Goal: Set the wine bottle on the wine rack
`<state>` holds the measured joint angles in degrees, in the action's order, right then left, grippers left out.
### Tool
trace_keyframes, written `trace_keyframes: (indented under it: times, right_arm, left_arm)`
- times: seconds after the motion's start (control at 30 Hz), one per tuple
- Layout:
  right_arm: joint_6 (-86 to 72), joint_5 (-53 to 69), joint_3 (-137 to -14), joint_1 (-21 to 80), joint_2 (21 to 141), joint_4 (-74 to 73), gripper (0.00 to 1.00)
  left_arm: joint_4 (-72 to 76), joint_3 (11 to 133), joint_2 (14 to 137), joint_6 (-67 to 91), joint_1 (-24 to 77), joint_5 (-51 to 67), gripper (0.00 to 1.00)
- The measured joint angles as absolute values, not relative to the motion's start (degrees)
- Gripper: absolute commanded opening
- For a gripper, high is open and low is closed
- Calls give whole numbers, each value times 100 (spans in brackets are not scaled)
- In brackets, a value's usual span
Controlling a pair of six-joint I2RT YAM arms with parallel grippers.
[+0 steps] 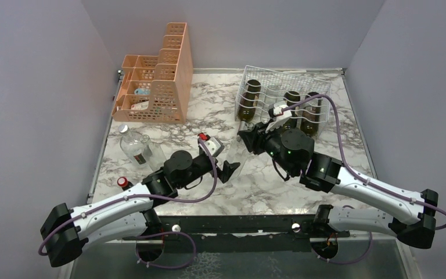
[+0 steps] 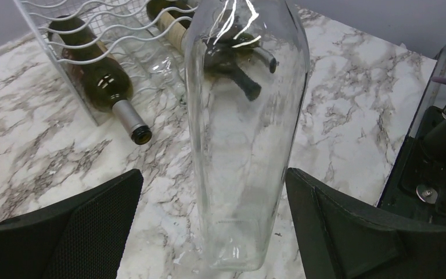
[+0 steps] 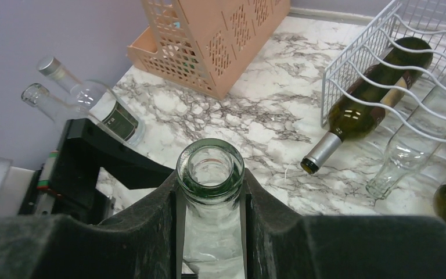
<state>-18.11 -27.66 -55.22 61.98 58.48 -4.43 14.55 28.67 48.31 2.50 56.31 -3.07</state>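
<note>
I should hold the bottle's base end with my left gripper while my right gripper, at the bottle's opening (image 3: pixel 210 169), takes the bottle's shoulder (image 2: pixel 245 20), before racking it base first.
A clear glass wine bottle (image 2: pixel 244 116) stands upright on the marble table. My right gripper (image 3: pixel 210 187) is shut on its neck just under the open mouth (image 3: pixel 210 165), and it sits in front of the rack in the top view (image 1: pixel 248 138). My left gripper (image 2: pixel 212 180) is open, one finger (image 2: pixel 87 226) on each side of the bottle's base with a gap on both sides. The white wire wine rack (image 1: pixel 284 78) stands at the back right, just beyond the bottle (image 3: pixel 383 52). Dark green bottles (image 1: pixel 250 99) lie in its cradles, necks toward me.
A peach perforated organizer (image 1: pixel 157 81) stands at the back left. Two clear bottles (image 1: pixel 133 144) stand near the table's left edge, and a small red-capped item (image 1: pixel 122 182) sits beside the left arm. A clear bottle (image 3: pixel 403 154) lies in the rack too.
</note>
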Motion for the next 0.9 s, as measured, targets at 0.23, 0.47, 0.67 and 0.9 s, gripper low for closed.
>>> trace_keyframes:
  times: [0.23, 0.47, 0.67, 0.9]
  right_arm:
    - [-2171, -2613, -5535, 6198, 5572, -701, 2]
    - [-2471, -2606, -5638, 6198, 5548, -904, 2]
    - [-2593, -2665, -5996, 6191, 5551, -1393, 15]
    - [-2842, -2366, -6801, 6187, 5548, -2370, 72]
  left_arm:
    - [1927, 2891, 5461, 193, 5631, 78, 99]
    - [2110, 3037, 5833, 97, 5631, 392, 62]
    - [2182, 3166, 5916, 60, 5660, 558, 0]
    - [2045, 3555, 6058, -390, 5660, 637, 0]
